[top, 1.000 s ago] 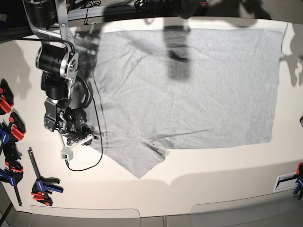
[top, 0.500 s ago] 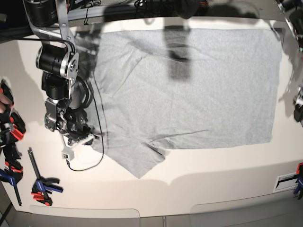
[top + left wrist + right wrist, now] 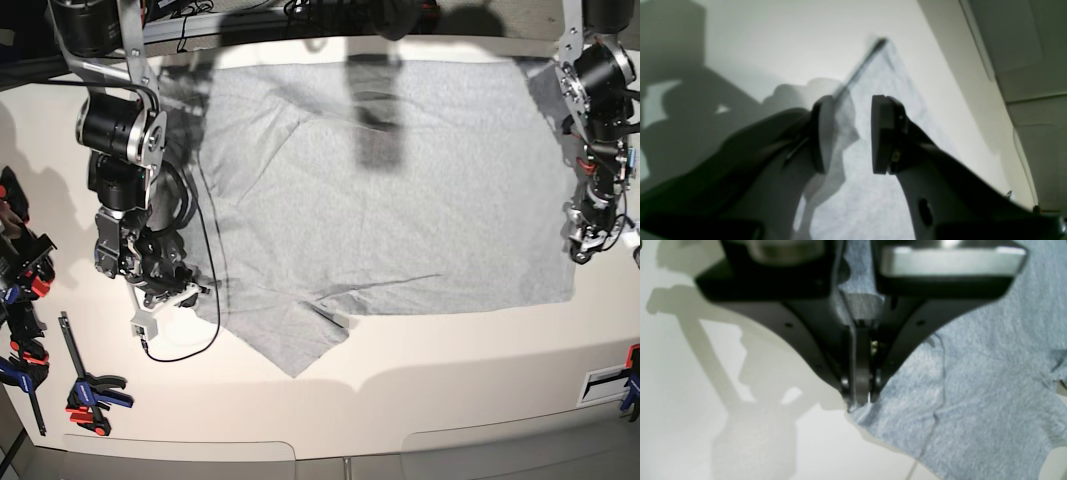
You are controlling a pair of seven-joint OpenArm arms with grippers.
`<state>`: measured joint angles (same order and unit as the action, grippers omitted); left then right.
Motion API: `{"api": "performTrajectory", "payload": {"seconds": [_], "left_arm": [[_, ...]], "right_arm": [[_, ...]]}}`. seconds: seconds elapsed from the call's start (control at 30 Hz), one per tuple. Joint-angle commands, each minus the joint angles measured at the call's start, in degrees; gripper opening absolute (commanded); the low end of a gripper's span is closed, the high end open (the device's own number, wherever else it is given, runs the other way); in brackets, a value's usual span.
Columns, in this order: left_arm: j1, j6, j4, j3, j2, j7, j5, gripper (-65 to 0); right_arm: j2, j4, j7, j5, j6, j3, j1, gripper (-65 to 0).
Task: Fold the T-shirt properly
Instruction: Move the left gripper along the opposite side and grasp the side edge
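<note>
I should push the T-shirt's edge [image 3: 843, 91] inward until it comes up, because it lies flat under my left gripper's finger, and then pinch it close to the T-shirt's corner [image 3: 885, 44].
The light grey T-shirt [image 3: 400, 190] lies spread flat on the white table [image 3: 450, 350], plain side up, with one sleeve [image 3: 290, 340] pointing toward the front edge. My right gripper [image 3: 180, 291] is on the base view's left. In the right wrist view it [image 3: 858, 396] is shut, with its tips pinching the shirt's edge [image 3: 973, 406]. My left gripper [image 3: 584, 247] is at the shirt's right edge. In the left wrist view it [image 3: 850, 133] is open, and a corner of the shirt [image 3: 873, 186] lies below and between the fingers.
Several red, blue and black clamps [image 3: 25, 290] lie along the table's left side, with one more [image 3: 92, 392] nearer the front. A black cable [image 3: 185, 345] loops by my right gripper. A white label [image 3: 605, 385] and another clamp [image 3: 632, 385] sit at the front right.
My left arm has come into the base view from the right and moved left to the shirt's right edge. My right gripper has stayed at the shirt's left edge.
</note>
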<state>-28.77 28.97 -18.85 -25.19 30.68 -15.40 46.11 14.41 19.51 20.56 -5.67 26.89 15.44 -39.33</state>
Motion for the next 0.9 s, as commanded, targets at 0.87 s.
{"api": "performTrajectory", "payload": {"seconds": [0.87], "left_arm": [[1.1,-4.7,-0.5,-0.2,4.0,6.5,-8.1,-47.4]], "right_arm": [[0.5,0.2,0.7,1.2,-0.2,-0.1,3.0,-65.0]]}}
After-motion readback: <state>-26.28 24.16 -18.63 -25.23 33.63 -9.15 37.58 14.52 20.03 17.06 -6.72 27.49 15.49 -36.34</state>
